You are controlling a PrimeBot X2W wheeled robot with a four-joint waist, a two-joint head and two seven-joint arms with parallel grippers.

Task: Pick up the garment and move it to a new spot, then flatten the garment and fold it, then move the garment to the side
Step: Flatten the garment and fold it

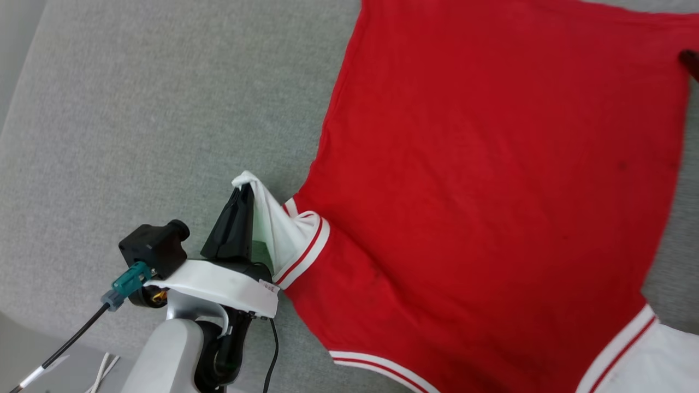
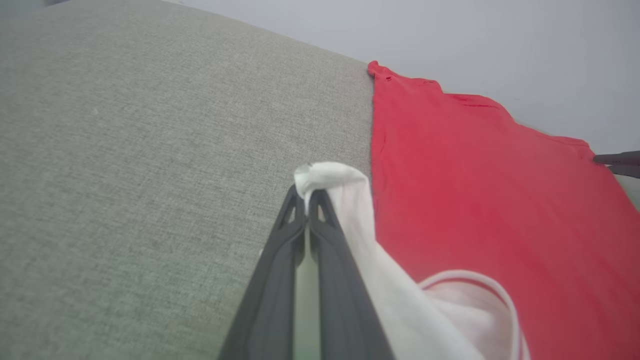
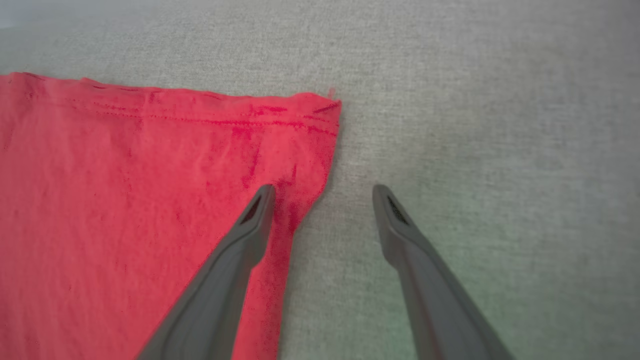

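My gripper will lift the garment (image 1: pixel 504 190) and turn it over, and this should show lettering hidden underneath, because striped trim (image 1: pixel 385 366) frames a plain red side.
The red garment (image 1: pixel 491 191) lies spread on a grey fabric surface with a plain red side up; no lettering shows. My left gripper (image 1: pixel 244 191) is shut on the tip of its white sleeve (image 1: pixel 278 229), lifting it into a peak; the left wrist view shows the fingertips (image 2: pixel 306 195) pinching white cloth (image 2: pixel 360 235). My right gripper (image 3: pixel 322 192) is open at the garment's far hem corner (image 3: pixel 320 115), one finger over red cloth (image 3: pixel 125 200), the other over bare surface. Its dark tip shows at the head view's right edge (image 1: pixel 691 63).
The grey fabric surface (image 1: pixel 136 136) stretches wide to the garment's left, its edge running along the far left (image 1: pixel 16 82). A second white sleeve (image 1: pixel 655 355) lies at the lower right. A black cable (image 1: pixel 71 344) hangs by my left wrist.
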